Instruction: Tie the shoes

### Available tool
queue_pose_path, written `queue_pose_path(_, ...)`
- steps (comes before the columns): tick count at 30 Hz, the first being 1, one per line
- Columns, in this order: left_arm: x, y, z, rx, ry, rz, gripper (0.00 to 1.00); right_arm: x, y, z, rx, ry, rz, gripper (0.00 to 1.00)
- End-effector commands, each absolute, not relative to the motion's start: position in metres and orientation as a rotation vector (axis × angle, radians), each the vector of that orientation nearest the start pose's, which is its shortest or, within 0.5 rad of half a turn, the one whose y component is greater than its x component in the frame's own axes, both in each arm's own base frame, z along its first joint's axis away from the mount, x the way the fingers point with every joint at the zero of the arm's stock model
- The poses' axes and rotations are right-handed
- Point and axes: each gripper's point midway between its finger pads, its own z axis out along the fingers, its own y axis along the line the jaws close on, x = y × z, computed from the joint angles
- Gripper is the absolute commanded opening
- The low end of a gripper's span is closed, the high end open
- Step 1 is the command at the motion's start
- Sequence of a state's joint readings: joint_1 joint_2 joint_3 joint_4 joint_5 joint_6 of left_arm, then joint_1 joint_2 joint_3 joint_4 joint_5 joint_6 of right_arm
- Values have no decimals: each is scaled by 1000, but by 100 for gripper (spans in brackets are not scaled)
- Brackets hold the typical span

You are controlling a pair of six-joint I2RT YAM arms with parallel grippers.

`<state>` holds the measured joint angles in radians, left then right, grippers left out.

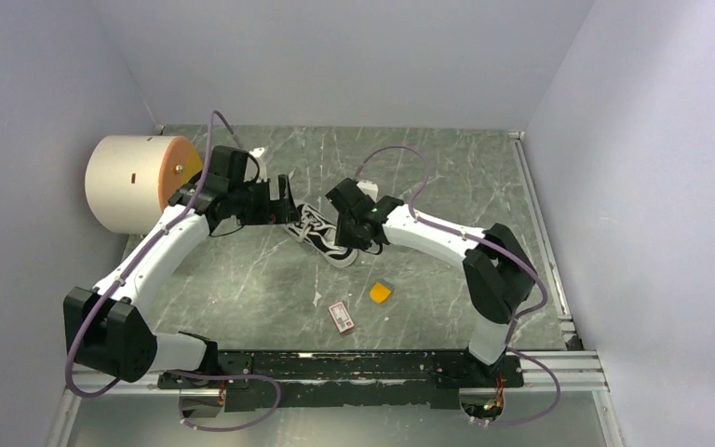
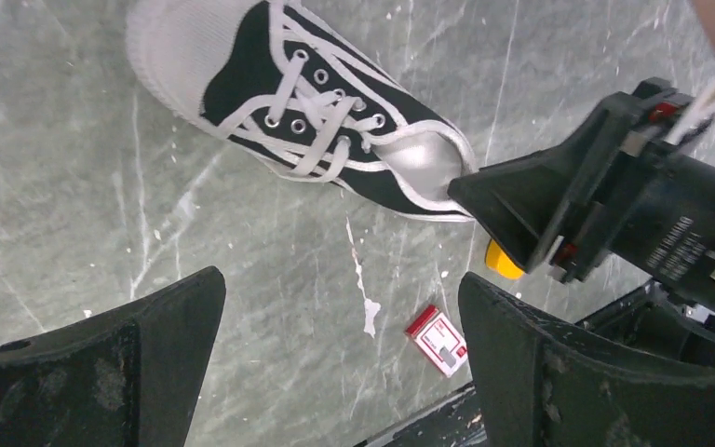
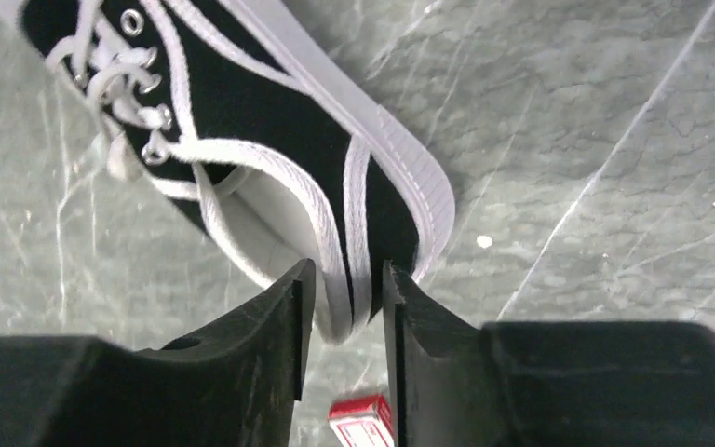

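The shoe lies at an angle with its toe point(image 2: 175, 58) pointing toward my left gripper. My right gripper should take hold of the shoe's heel rim point(image 3: 343, 265) and turn the shoe straight before tying.
The shoe point(image 1: 321, 239) is a small black-and-white sneaker with a white toe and loose white laces, lying mid-table. It also shows in the left wrist view point(image 2: 335, 102) and the right wrist view point(image 3: 270, 121). My right gripper point(image 1: 349, 244) is at its heel. In the right wrist view the gripper point(image 3: 346, 298) has its jaws narrowed on the white-trimmed heel rim. My left gripper point(image 1: 289, 209) is wide open and empty. In its own view the gripper point(image 2: 340, 354) hovers over bare table, short of the shoe's laces.
A small orange block point(image 1: 381, 292) and a red-and-white card point(image 1: 342, 316) lie near the front; both also show in the left wrist view, the block point(image 2: 503, 261) and the card point(image 2: 438, 340). A large cream cylinder point(image 1: 135, 182) lies at the far left. Walls enclose the table.
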<state>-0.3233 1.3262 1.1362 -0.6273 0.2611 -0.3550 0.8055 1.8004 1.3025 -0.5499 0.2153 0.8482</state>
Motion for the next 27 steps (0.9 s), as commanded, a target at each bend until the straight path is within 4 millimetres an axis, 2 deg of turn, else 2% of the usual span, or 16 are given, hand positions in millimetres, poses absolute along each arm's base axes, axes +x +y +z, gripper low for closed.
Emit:
queue_pose_path(1,291,-175,179,149,2462,-728,100,291,287,103,20,2599,277,45)
queue_pose_path(3,291,-175,177,159,2475,-722,100,298,259,119,-47,2536,100,68)
queue_pose_path(5,291,-174,175,164,2487,-710,100,306,247,132,-149,2446,61,98)
queue_pose_path(6,291,-174,174,162,2489,-711,100,308,245,136,-201,2413,71,100)
queue_pose_path(8,291,-175,173,156,2491,-716,100,310,247,139,-331,2405,130,100)
queue_pose_path(10,293,-175,169,136,2498,-714,100,310,256,141,-486,2388,213,92)
queue_pose_path(11,293,-174,167,119,2505,-710,100,311,260,144,-544,2362,229,92)
queue_pose_path(15,293,-175,162,44,2519,-720,100,316,282,143,-680,2317,323,91)
queue_pose_path(16,294,-175,163,26,2521,-725,100,318,287,133,-717,2338,322,88)
queue_pose_path(18,295,-177,167,8,2525,-732,100,320,296,115,-794,2400,327,72)
queue_pose_path(20,297,-176,169,-8,2530,-720,100,322,300,94,-852,2441,304,62)
queue_pose_path(26,294,-171,170,-95,2542,-700,100,339,306,57,-879,2442,259,58)
queue_pose_path(27,294,-172,170,-103,2535,-710,100,341,306,48,-886,2457,246,55)
